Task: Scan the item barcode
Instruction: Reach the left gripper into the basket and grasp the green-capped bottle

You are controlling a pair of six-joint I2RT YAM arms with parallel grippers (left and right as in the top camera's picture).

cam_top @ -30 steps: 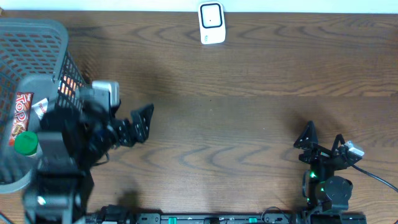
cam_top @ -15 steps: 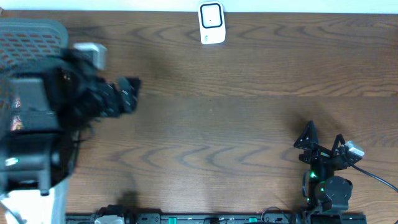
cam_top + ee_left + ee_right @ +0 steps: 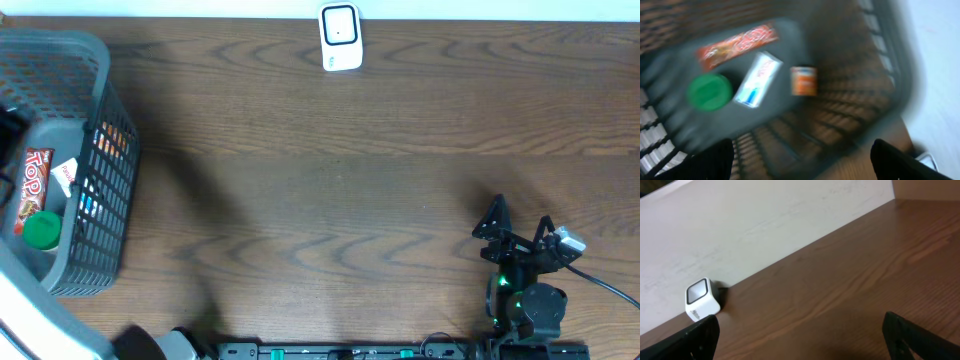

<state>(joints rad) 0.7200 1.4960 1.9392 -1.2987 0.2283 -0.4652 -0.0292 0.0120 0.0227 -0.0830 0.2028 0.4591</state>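
The green-lidded container (image 3: 42, 229) is standing lid up under the basket's open top. My left gripper keeps reaching down until its open fingers are on both sides of the container's body (image 3: 49, 247).
A grey mesh basket (image 3: 95, 120) stands at the table's left end. In the left wrist view, blurred, it holds a red snack bar (image 3: 737, 44), a green-lidded container (image 3: 710, 92), a white packet (image 3: 758, 80) and a small orange packet (image 3: 804, 80). My left gripper (image 3: 802, 165) hovers above the basket's left side, open, nothing between its fingers. From overhead a blurred pale part of the left arm (image 3: 40, 310) shows at the bottom left, and the dark gripper at the left edge. The white barcode scanner (image 3: 340, 38) sits at the table's far edge. My right gripper (image 3: 520, 215) rests at the front right, open and empty, facing the scanner (image 3: 702, 300).
The basket's tall mesh walls (image 3: 840, 125) surround the items. A pale wall (image 3: 765, 225) runs behind the table's far edge. Bare brown wood (image 3: 340, 200) lies between the basket and the right arm.
The left arm swung from the table's left-centre up and left over the basket, and has nearly left the overhead view. The right arm has not moved.
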